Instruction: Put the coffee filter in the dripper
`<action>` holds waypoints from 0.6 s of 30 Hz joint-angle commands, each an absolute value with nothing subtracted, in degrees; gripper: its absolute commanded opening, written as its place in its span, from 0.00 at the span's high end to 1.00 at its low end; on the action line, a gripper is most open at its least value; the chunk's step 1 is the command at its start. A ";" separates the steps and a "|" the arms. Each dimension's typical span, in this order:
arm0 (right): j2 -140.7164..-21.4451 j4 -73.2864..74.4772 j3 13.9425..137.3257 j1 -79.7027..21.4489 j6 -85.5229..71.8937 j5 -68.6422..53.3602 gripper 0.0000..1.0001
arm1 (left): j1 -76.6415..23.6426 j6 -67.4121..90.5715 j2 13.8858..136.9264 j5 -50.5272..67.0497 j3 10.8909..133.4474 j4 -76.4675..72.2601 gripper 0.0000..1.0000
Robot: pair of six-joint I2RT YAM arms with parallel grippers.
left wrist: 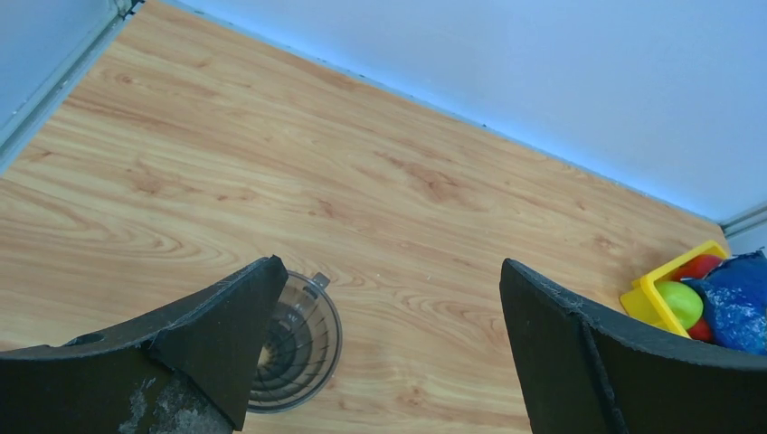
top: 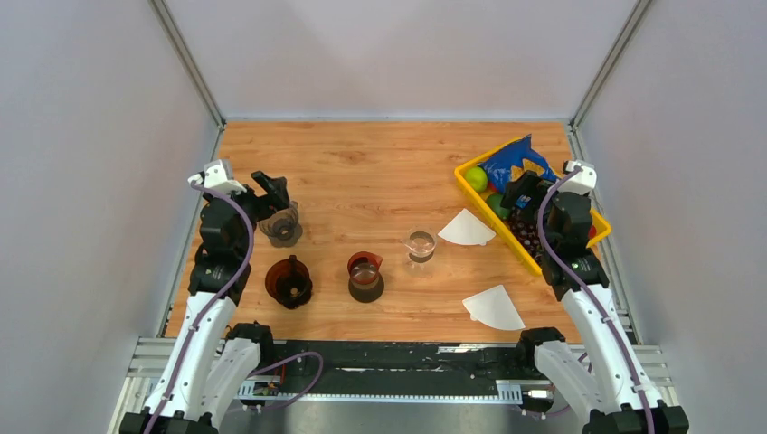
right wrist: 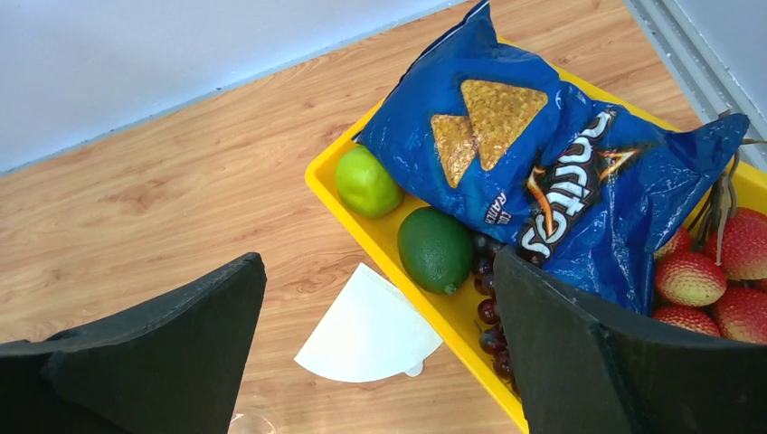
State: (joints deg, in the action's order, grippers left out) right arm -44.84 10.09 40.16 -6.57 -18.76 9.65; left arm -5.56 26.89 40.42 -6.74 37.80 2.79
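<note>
I should next move my right gripper toward the dripper's rim [top: 306, 271] and close it there, because the dark red dripper [top: 288, 284] is upright and free of the brown glass carafe.
Two white fan-shaped coffee filters lie flat on the table. One filter [top: 467, 229] [right wrist: 371, 330] rests against the yellow tray, the other filter [top: 493, 307] is nearer the front edge. A clear ribbed dripper [top: 281, 226] [left wrist: 303, 348] stands upright at the left, and a dark red dripper [top: 288, 281] stands in front of it. My left gripper [top: 271, 192] [left wrist: 389, 267] hangs open just above and behind the clear dripper, with one finger covering part of its rim. My right gripper [top: 525, 194] [right wrist: 380, 262] is open over the tray's near edge and holds nothing.
A yellow tray [top: 470, 185] [right wrist: 357, 212] at the right holds a blue chip bag [right wrist: 525, 163], two limes [right wrist: 366, 181], grapes and red fruit. A brown glass carafe [top: 365, 276] and a clear glass [top: 420, 244] stand mid-table. Walls close in the sides and back.
</note>
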 commanded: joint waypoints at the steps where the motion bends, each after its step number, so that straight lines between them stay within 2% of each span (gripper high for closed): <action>1: -45.78 9.77 41.93 -6.50 -20.94 6.97 0.00 | -5.29 27.67 40.82 -7.85 38.00 2.02 0.00; 10: -54.61 16.31 47.11 -7.31 -18.39 -9.86 0.00 | -5.28 28.42 42.53 -6.82 38.40 2.19 0.00; 15: -65.46 18.83 51.03 -12.05 -20.65 -6.87 0.00 | -5.28 28.65 43.44 -6.57 38.76 2.40 0.00; 18: -70.70 19.69 52.60 -18.84 -22.31 6.27 0.00 | -5.27 28.42 43.40 -6.62 38.99 2.79 0.00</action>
